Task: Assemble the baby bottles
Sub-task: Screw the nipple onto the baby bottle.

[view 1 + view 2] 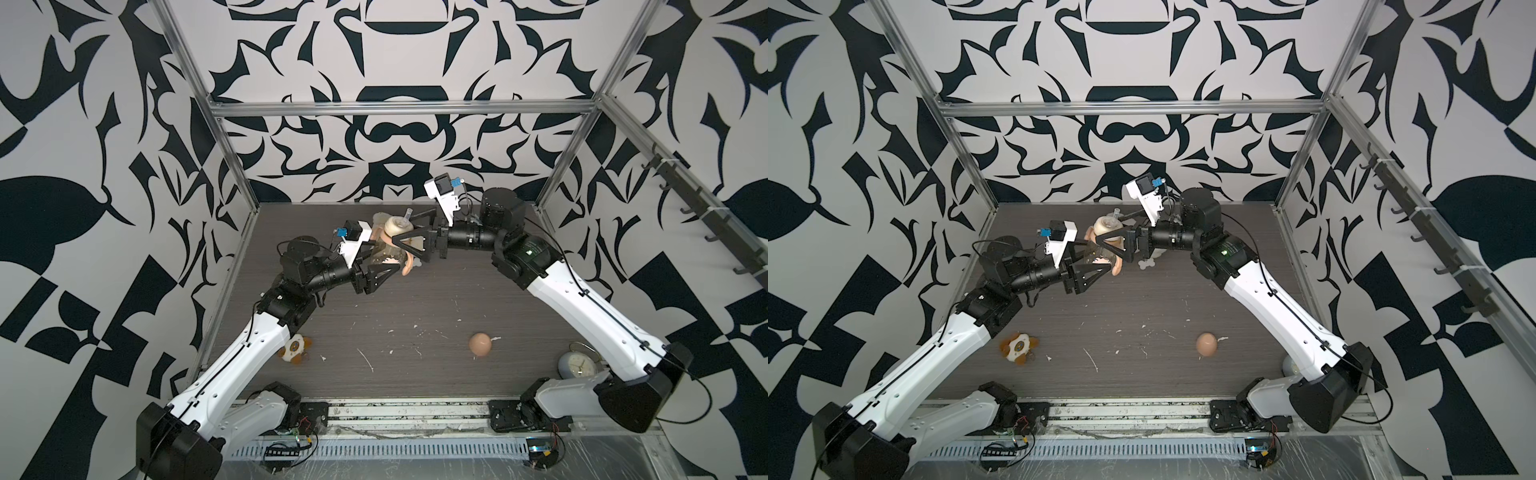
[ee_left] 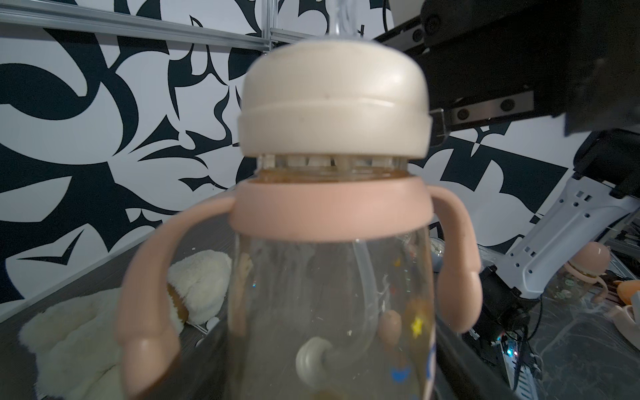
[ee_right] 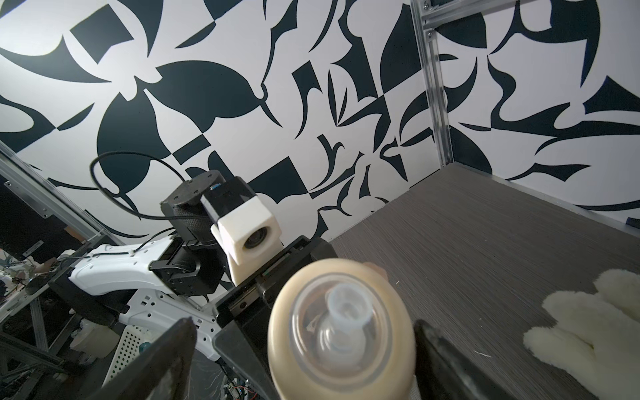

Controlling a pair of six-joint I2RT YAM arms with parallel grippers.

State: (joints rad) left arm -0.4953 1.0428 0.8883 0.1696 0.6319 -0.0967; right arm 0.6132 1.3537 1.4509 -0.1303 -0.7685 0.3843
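Note:
The robot's right gripper is reaching across the upright bottle's cream nipple collar [image 2: 334,110], so the robot should move back, tilt the bottle toward its right gripper and grip the collar end-on.
The baby bottle [image 1: 386,251] is held upright off the table near the back. My left gripper [image 1: 384,261] is shut on its clear amber body [image 2: 329,304]. The peach-pink two-handled ring [image 2: 332,207] sits on the shoulder. The cream nipple collar [image 2: 334,104] is on the neck, with bare thread showing below it. Its straw tube [image 2: 367,294] hangs inside the bottle. My right gripper [image 1: 405,232] is open and straddles the collar [image 3: 343,332], with a gap at one finger [image 3: 166,363]. The peach-pink dome cap [image 1: 480,344] lies alone at the front right.
A cream plush thing [image 3: 588,318] lies behind the bottle by the back wall. A small orange-white toy [image 1: 296,349] lies beside the left arm. An alarm clock [image 1: 579,365] stands by the right arm's base. Metal frame posts edge the table.

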